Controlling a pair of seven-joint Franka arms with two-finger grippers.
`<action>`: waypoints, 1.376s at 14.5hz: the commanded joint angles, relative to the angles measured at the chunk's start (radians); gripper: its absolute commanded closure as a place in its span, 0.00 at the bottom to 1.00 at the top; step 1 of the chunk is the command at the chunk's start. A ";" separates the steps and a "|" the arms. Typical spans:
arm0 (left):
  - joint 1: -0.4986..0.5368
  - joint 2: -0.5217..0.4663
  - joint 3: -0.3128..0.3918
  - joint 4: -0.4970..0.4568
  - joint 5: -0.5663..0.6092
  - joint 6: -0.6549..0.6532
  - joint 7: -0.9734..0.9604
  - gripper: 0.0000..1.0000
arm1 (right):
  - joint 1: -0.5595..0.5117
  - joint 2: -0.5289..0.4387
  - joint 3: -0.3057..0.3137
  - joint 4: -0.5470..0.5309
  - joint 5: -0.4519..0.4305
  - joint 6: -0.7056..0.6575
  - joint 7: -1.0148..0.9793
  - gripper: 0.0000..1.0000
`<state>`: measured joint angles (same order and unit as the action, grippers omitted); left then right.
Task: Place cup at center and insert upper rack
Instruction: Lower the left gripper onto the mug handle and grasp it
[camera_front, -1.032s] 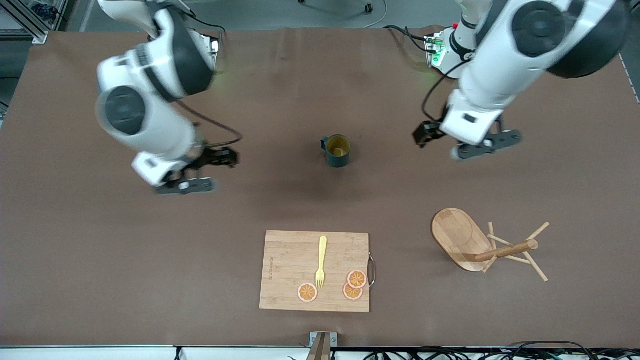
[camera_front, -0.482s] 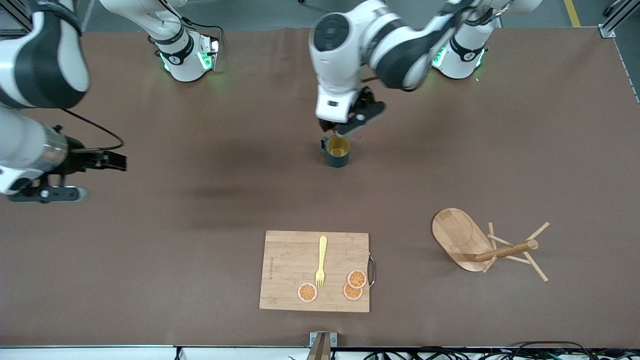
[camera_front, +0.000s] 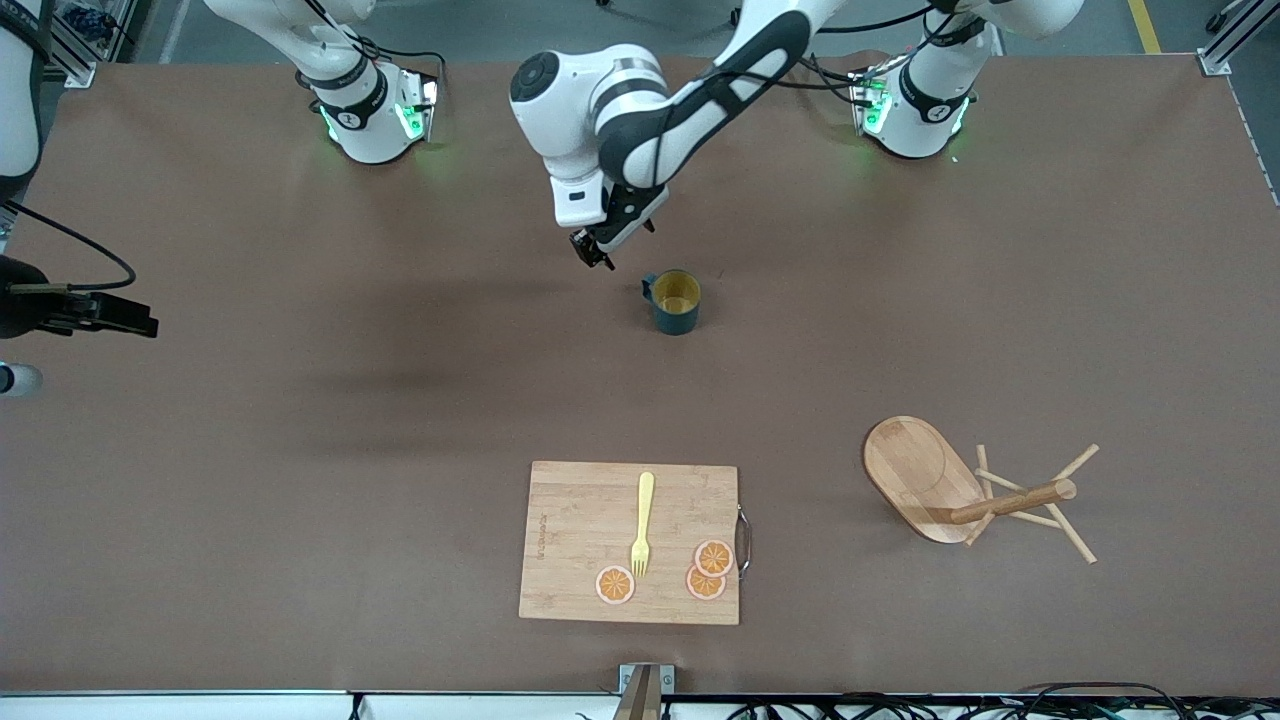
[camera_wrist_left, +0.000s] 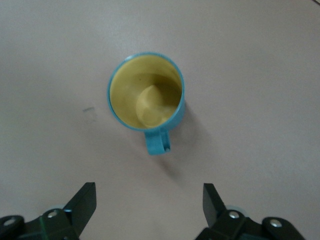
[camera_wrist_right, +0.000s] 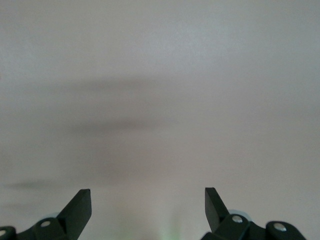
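Pegs (camera_front: 1000, 480) spread outward from the upper rack's post. The cup (camera_front: 674, 302) will hang tilted, with its bottom facing out, when I slide its opening over a peg.
The cup (camera_front: 675, 301), dark teal with a yellowish inside, stands upright near the middle of the table; the left wrist view shows the cup (camera_wrist_left: 146, 92) from above with its small handle (camera_wrist_left: 158, 142). My left gripper (camera_front: 594, 250) hangs open over bare table beside the cup's handle, toward the right arm's end; the left gripper (camera_wrist_left: 148, 200) holds nothing. The upper rack (camera_front: 958, 494), a light wooden stand, stands upright on its oval base toward the left arm's end, nearer the front camera than the cup. My right gripper (camera_front: 90, 318) is at the right arm's end of the table; the right gripper (camera_wrist_right: 148, 200) is open over bare table.
A wooden cutting board (camera_front: 580, 500) lies near the table's front edge, nearer the camera than the cup. On it rest a yellow fork (camera_front: 642, 520) and three orange slices (camera_front: 615, 585). Both arm bases (camera_front: 375, 110) stand along the edge farthest from the camera.
The left arm swung from the left arm's end across the table, passing over the cup and stopping beside its handle. The right arm drew back to the right arm's end. The cup and rack stayed put.
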<state>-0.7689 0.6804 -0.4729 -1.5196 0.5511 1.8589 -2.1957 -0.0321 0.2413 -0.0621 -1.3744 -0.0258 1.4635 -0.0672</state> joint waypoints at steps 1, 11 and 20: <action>-0.046 0.057 0.013 0.042 0.093 -0.017 -0.108 0.09 | -0.009 0.001 0.025 0.035 -0.014 -0.023 -0.002 0.00; -0.326 0.136 0.342 0.045 0.136 -0.018 -0.259 0.27 | 0.073 -0.092 0.031 -0.024 0.009 -0.097 0.047 0.00; -0.366 0.166 0.389 0.061 0.170 -0.018 -0.274 0.85 | -0.009 -0.191 0.024 -0.091 0.012 -0.095 0.052 0.00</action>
<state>-1.1213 0.8255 -0.0966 -1.4932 0.7017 1.8576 -2.4605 0.0059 0.0834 -0.0476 -1.4162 -0.0193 1.3511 -0.0238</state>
